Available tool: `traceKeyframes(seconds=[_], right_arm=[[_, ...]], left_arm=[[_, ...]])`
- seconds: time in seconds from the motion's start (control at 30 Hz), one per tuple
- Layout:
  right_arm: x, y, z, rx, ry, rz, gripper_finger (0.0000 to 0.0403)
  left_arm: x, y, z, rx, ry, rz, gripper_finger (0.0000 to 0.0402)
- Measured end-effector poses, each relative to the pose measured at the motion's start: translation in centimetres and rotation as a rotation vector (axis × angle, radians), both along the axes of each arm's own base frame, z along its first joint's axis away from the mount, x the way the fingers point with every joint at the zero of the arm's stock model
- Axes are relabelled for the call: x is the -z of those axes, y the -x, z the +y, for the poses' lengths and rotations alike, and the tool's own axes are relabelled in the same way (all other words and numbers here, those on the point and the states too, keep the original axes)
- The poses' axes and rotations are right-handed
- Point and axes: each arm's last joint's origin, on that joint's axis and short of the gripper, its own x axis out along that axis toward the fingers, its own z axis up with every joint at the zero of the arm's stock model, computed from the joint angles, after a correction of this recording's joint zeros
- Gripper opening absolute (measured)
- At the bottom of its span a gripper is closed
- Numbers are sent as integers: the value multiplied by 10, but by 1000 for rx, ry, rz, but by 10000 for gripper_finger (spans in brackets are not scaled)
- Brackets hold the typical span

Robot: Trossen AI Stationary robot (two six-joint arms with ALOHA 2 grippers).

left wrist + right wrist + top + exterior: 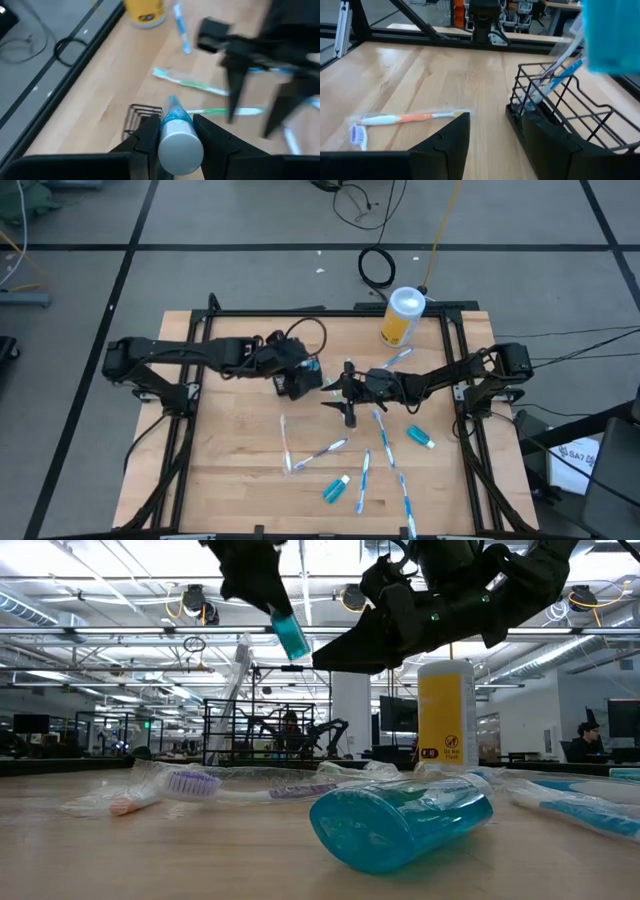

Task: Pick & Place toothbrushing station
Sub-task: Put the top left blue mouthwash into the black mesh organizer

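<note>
The teal mouthwash bottle [291, 637] leans over the caddy's end toward my right gripper, so next I pull my left gripper back and tip the bottle upright above the caddy's middle [258, 716].
The black wire caddy [570, 125] stands on the table with toothbrushes [555, 75] leaning in it. It also shows in the left wrist view as the caddy [140, 117], below my left gripper. My left gripper [303, 370] is shut on a teal mouthwash bottle [175, 117] with a white cap, held above the caddy. My right gripper [348, 395] stands open just to the right of the caddy, nothing between its fingers [447, 142]. More toothbrushes [320, 452] and teal bottles [336, 488] lie flat on the table. My left gripper pinches the bottle between its two fingers, on the bottle's sides near the cap end [180, 145]. The fingers slant down from the table's left. The bottle's flat end [291, 637] sticks out below them, tilted, clear of the table and the caddy.
A yellow canister [400, 317] with a white lid stands at the far edge, right of centre. A wrapped orange-handled toothbrush [405, 119] lies left of my right gripper. Several brushes [385, 442] and a bottle [420, 437] are scattered over the near right of the table.
</note>
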Motion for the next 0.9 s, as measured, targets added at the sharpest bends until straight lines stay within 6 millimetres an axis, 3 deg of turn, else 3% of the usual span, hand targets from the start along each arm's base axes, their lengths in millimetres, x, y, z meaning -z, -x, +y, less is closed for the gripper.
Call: traceKeyframes(seconds=[0.13,0.3,0.63,0.9], right_arm=[[1,0,0,0,0,8,177],[1,0,0,-1,0,9,178],[1,0,1,-2,-1,15,178],[1,0,1,-3,0,15,178]], left_arm=[[14,-1,15,-84,10,84,102],[16,8,25,-156,36,137,102],[18,33,23,-268,62,293,102],[12,30,16,-242,59,264,102]])
